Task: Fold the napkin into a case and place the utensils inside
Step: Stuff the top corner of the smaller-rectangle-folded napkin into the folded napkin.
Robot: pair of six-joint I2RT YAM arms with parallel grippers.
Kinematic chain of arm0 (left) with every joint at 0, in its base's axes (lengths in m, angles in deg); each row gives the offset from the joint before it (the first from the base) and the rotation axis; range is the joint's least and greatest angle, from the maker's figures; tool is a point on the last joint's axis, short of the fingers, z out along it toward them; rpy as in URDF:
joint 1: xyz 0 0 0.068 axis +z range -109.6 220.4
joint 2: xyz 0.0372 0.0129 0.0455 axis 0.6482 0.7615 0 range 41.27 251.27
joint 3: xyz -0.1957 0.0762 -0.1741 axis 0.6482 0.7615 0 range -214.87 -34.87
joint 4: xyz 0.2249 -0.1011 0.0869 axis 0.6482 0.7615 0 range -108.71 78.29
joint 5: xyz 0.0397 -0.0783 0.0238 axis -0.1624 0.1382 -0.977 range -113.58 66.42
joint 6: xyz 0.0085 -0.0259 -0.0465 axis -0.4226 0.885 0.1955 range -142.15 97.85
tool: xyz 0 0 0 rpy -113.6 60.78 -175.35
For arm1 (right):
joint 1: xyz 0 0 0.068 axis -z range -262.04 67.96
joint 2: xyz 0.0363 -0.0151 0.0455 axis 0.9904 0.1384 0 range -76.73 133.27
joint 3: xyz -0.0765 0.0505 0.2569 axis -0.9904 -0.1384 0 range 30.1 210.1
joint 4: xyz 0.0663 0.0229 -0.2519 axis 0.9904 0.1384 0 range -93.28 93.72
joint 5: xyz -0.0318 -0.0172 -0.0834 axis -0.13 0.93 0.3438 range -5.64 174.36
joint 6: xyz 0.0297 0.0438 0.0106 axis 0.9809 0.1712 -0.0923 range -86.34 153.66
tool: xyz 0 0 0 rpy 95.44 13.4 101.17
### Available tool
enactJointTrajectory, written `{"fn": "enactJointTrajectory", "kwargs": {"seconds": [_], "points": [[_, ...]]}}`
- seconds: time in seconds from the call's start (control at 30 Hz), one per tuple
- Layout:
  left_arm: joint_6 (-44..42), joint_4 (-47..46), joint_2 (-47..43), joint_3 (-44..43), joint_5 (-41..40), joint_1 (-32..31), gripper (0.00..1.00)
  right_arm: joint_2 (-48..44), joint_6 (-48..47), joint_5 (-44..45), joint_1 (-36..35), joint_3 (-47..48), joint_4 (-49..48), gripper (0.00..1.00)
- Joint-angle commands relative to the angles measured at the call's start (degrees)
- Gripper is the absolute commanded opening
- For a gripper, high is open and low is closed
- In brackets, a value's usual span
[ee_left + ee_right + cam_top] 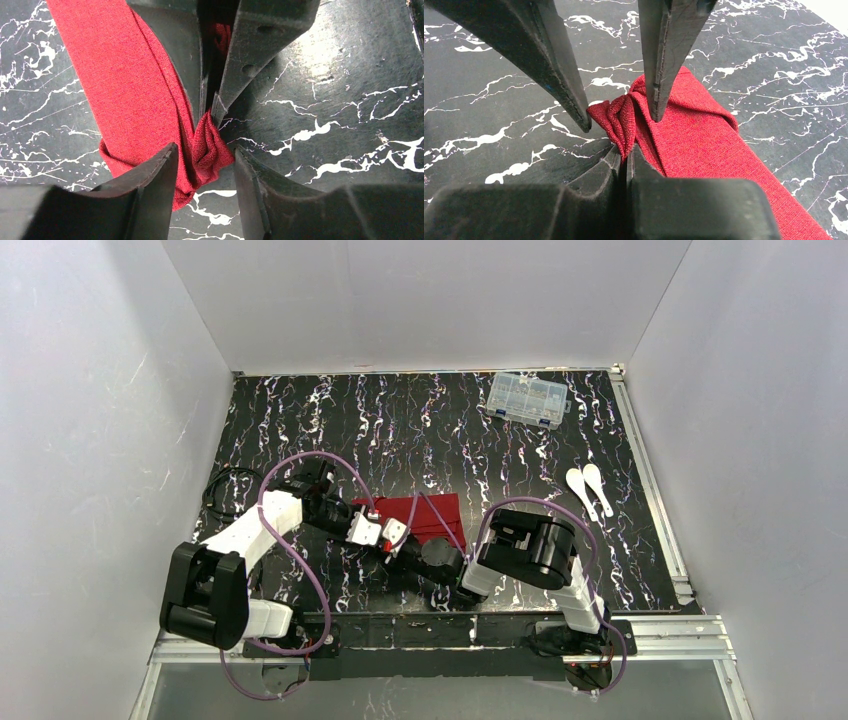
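Next, my left gripper leaves the napkin's bunched near corner point(210, 147), because my right gripper is pinching it, and goes to the crooked flap point(115, 161) across the same end of the napkin.
The deep red napkin point(432, 512) lies folded in a long layered band point(714, 150) on the black marbled table. Its near corner point(207, 145) is bunched up and lifted. My right gripper point(625, 147) is shut on that bunched corner, and it reaches in from the top of the left wrist view point(210, 110). My left gripper point(205, 147) is open, one finger on each side of the same corner, its left finger point(150, 185) over the cloth. Two white utensils point(586, 488) lie side by side to the right, away from both grippers.
A clear plastic compartment box point(527, 398) sits at the back right. A black cable coil point(225, 490) lies by the left wall. Purple cables point(330, 460) loop over the arms. A metal rail point(655, 510) runs along the table's right edge.
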Motion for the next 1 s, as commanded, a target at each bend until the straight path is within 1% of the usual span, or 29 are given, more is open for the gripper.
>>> {"fn": "enactJointTrajectory", "kwargs": {"seconds": [0.0,0.07,0.17,0.27,0.3,0.53,0.57,0.63,0.73,0.83,0.97], "points": [[-0.21,0.59,-1.32,0.84,1.88,-0.71,0.39,-1.93,1.11,0.10,0.15,0.03,-3.82,0.11],[-0.17,-0.05,-1.43,1.35,1.28,-0.71,0.34,-2.02,1.29,0.35,0.22,-0.22,-4.24,0.11],[-0.43,-1.09,-1.67,2.20,0.21,-0.71,0.24,-1.93,1.54,0.22,0.27,-0.37,-4.62,0.11],[0.69,-2.30,-1.58,2.02,-0.10,-0.74,0.08,-1.83,1.90,-0.13,0.23,-0.46,-5.19,0.11],[1.15,-2.50,-1.52,1.82,-0.08,-0.71,0.01,-1.77,2.08,-0.28,0.24,-0.50,-5.34,0.11],[5.39,-3.13,-0.97,0.57,0.68,-0.72,0.00,-1.97,6.56,-1.05,1.24,-1.14,-6.77,0.13],[6.14,-3.13,-0.97,0.39,0.64,-0.74,0.02,-2.00,6.80,-1.30,1.34,-1.16,-6.86,0.13],[8.07,-2.80,-1.11,-0.15,0.38,-0.69,0.24,-1.95,7.00,-1.68,1.42,-1.24,-6.88,0.13],[11.44,-2.56,-1.70,-1.31,-1.12,-0.60,0.41,-2.05,7.26,-2.06,1.40,-1.32,-6.73,0.13],[14.12,-0.18,-1.64,-4.13,-1.07,1.20,0.52,-2.27,7.88,-2.60,1.56,-1.39,-6.50,0.13],[13.51,4.86,-1.24,-7.99,1.07,4.69,0.57,-2.84,9.47,-3.75,2.05,-1.38,-5.47,0.14]]}}
